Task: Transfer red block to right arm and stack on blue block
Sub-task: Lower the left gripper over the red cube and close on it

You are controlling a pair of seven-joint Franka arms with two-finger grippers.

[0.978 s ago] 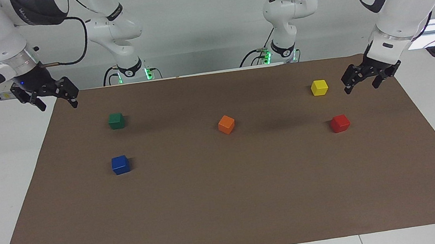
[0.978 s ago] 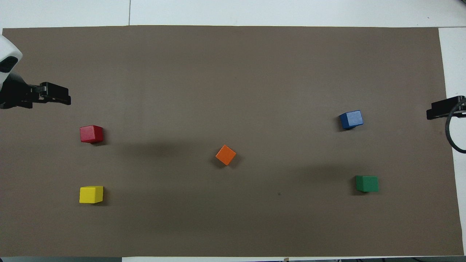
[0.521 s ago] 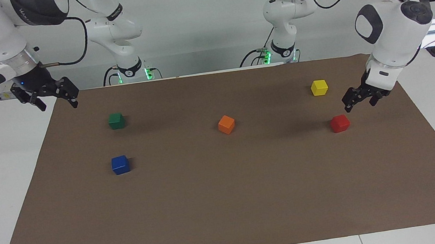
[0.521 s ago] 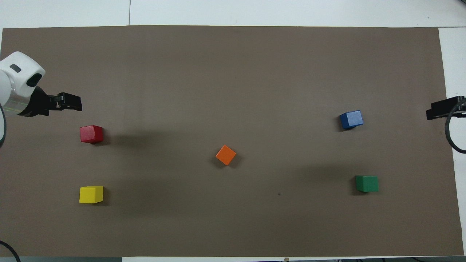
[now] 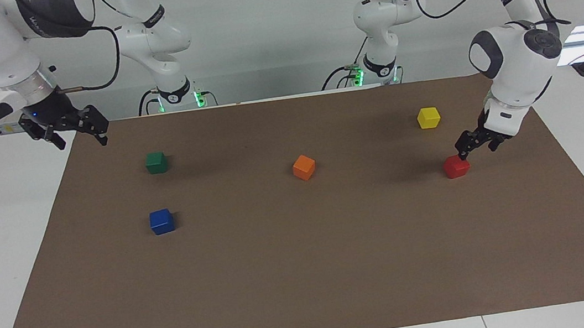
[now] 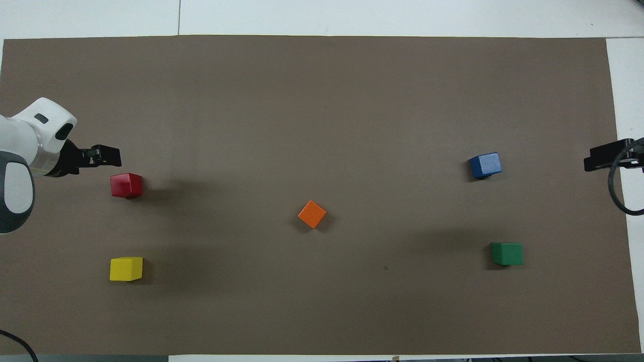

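Note:
I should move my left gripper across and down next with its fingers open, because the red block (image 6: pixel 126 186) is free of the yellow cube. I should close the fingers once they are on both sides of the block (image 5: pixel 457 167).
The red block (image 5: pixel 456 166) (image 6: pixel 126 185) lies on the brown mat toward the left arm's end of the table. My left gripper (image 5: pixel 477 149) (image 6: pixel 106 156) hangs open low over the mat just beside the block, one fingertip close to its top corner, nothing between its fingers. The blue block (image 5: pixel 162 221) (image 6: pixel 485 165) sits toward the right arm's end. My right gripper (image 5: pixel 80 139) (image 6: pixel 597 161) waits open and empty, raised over the mat's edge at that end, its wrist glowing blue.
A green cube (image 5: pixel 156 162) (image 6: pixel 507 253) lies nearer to the robots than the blue block. An orange cube (image 5: pixel 303 167) (image 6: pixel 312 214) sits mid-mat. A yellow cube (image 5: pixel 428 117) (image 6: pixel 126 269) lies nearer to the robots than the red block. The brown mat (image 5: pixel 305 274) covers most of the white table.
My left gripper has come down and moved to just over the red block's edge. The right gripper shifted only slightly. No cube moved.

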